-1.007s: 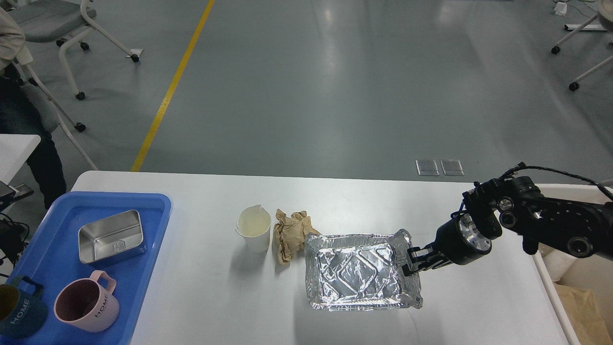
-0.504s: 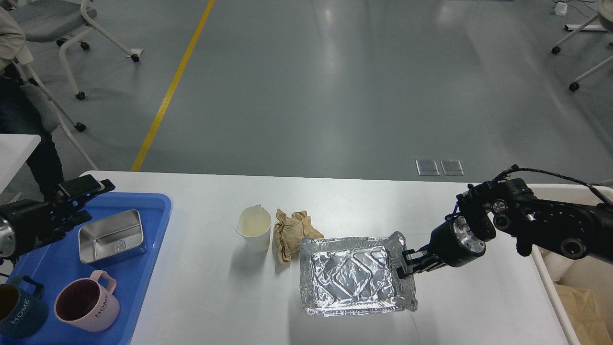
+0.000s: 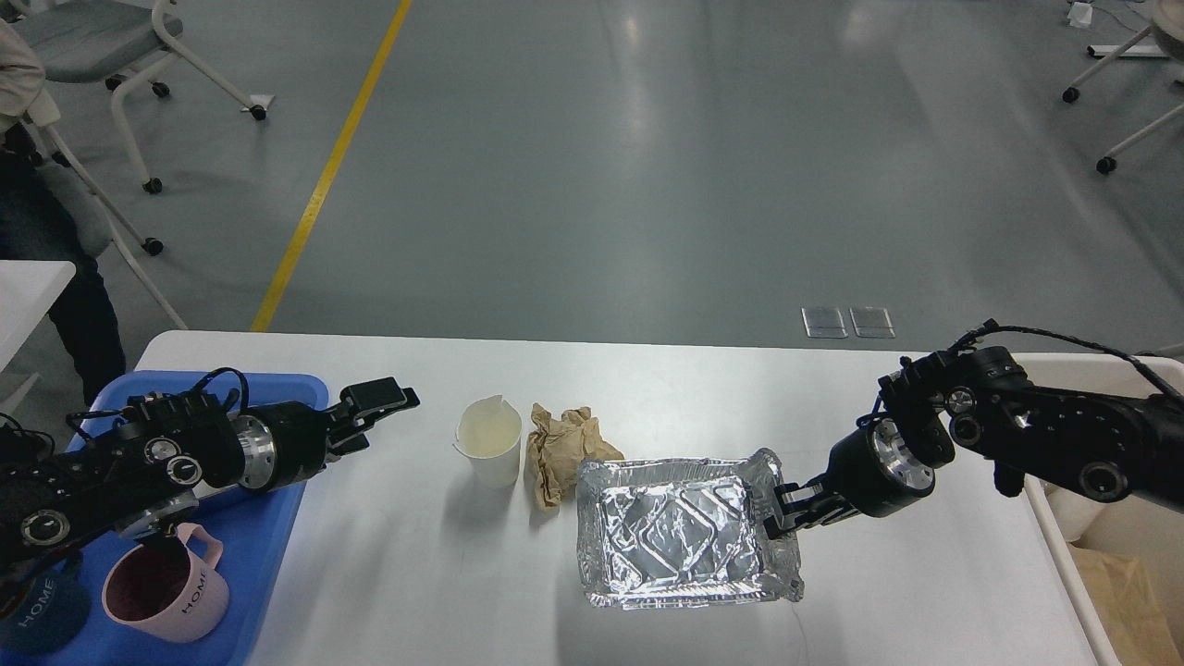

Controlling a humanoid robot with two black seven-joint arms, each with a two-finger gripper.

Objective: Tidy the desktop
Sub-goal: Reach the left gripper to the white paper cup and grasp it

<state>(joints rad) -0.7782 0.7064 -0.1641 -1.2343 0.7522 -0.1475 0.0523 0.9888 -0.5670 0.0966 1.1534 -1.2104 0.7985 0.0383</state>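
Only a pale inside can be seen in the white paper cup's opening [image 3: 488, 426], so the white paper cup should be empty when the robot carries it into the foil tray.
The white desktop [image 3: 703, 388] holds a crumpled foil tray [image 3: 680, 532], a white paper cup [image 3: 490, 442] and a crumpled ball of brown paper [image 3: 560, 449] between them. My right gripper [image 3: 782, 513] is shut on the foil tray's right rim, and the tray sits slightly askew. My left gripper [image 3: 370, 416] reaches out over the right edge of the blue tray [image 3: 268, 546]. It is open and empty, a short way left of the paper cup.
A pink mug [image 3: 157, 592] and a dark blue mug [image 3: 37, 620] stand on the blue tray; my left arm hides the metal box there. A beige bin [image 3: 1054, 546] with brown paper in it stands off the table's right end.
My left arm has come in from the left over the blue tray toward the cup. My right gripper has drawn the foil tray a little left and nearer the brown paper.
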